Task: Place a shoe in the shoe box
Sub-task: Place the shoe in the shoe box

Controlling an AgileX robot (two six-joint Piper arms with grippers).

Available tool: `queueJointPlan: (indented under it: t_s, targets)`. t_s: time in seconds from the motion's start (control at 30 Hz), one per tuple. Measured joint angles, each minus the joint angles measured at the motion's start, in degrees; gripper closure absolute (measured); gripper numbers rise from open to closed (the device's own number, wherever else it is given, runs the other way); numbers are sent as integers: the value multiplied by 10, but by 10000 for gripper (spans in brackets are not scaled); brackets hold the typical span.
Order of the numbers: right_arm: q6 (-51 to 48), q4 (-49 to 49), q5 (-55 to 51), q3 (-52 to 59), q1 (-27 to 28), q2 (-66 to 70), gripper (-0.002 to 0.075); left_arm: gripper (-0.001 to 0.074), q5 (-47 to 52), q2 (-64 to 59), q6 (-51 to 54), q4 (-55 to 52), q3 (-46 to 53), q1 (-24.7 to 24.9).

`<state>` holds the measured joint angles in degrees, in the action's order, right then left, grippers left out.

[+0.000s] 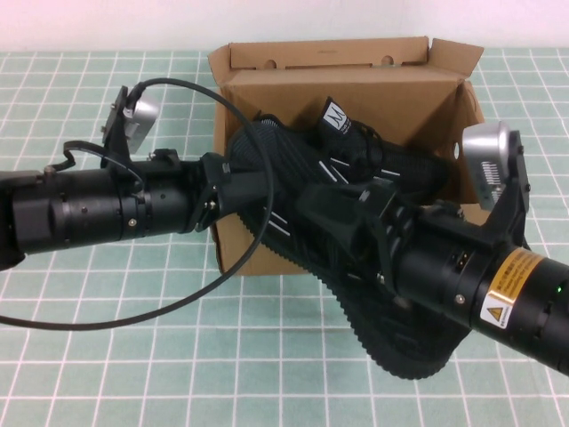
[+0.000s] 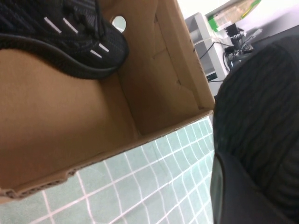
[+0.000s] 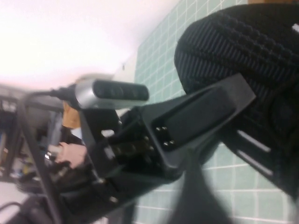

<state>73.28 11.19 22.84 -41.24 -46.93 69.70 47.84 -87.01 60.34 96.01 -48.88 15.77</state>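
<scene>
My left gripper should, with the shoe slanting across the box's front side (image 1: 313, 258), let go of its upper end (image 1: 253, 147) so that my right gripper can turn the shoe along the box.
A brown cardboard shoe box (image 1: 356, 84) stands open at the back middle of the table. One black shoe (image 1: 391, 165) lies inside it and also shows in the left wrist view (image 2: 70, 32). A second black shoe (image 1: 391, 329) hangs tilted over the box's front wall, upper side towards me. My left gripper (image 1: 258, 182) is shut on its upper end over the box's left part. My right gripper (image 1: 351, 222) is shut on its middle. The held shoe fills the side of the left wrist view (image 2: 261, 102) and the right wrist view (image 3: 243, 46).
Green checked tablecloth (image 1: 178, 356) covers the table around the box. A black cable (image 1: 133, 316) loops from my left arm across the cloth at the front left. The box flaps (image 1: 453, 58) stand up at the back.
</scene>
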Motion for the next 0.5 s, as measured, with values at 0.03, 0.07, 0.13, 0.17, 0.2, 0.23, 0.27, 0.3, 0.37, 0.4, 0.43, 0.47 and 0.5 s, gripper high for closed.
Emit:
queueJointPlan:
  t_s: [0.03,0.07,0.13,0.17,0.2,0.23,0.27,0.3,0.37,0.4,0.43,0.47,0.5]
  targets:
    - [3,1,-1,0,0,0,710,575,1,0,-1,1,0,0]
    - [13,0,-3,0,0,0,727,575,3,0,-2,5,0,0]
    - [26,5,-7,0,0,0,734,575,6,0,-9,6,0,-1]
    - [26,4,-7,0,0,0,733,575,6,0,-9,6,0,-1]
    - [26,4,-7,0,0,0,733,575,7,0,-12,6,0,-1]
    - [26,5,-7,0,0,0,733,575,8,0,-13,6,0,-1]
    - [26,5,-7,0,0,0,733,575,9,0,-17,6,0,-1]
    - [26,5,-7,0,0,0,733,576,9,0,-21,6,0,-1]
    - [26,5,-7,0,0,0,734,575,9,0,-28,6,0,-1]
    - [26,5,-7,0,0,0,733,576,12,0,-29,6,0,-2]
    - [27,5,-7,0,0,0,733,576,14,0,-30,6,0,-2]
    - [27,5,-7,0,0,0,733,576,16,0,-31,6,0,-2]
    - [28,5,-7,0,0,0,733,562,19,0,-34,6,0,-2]
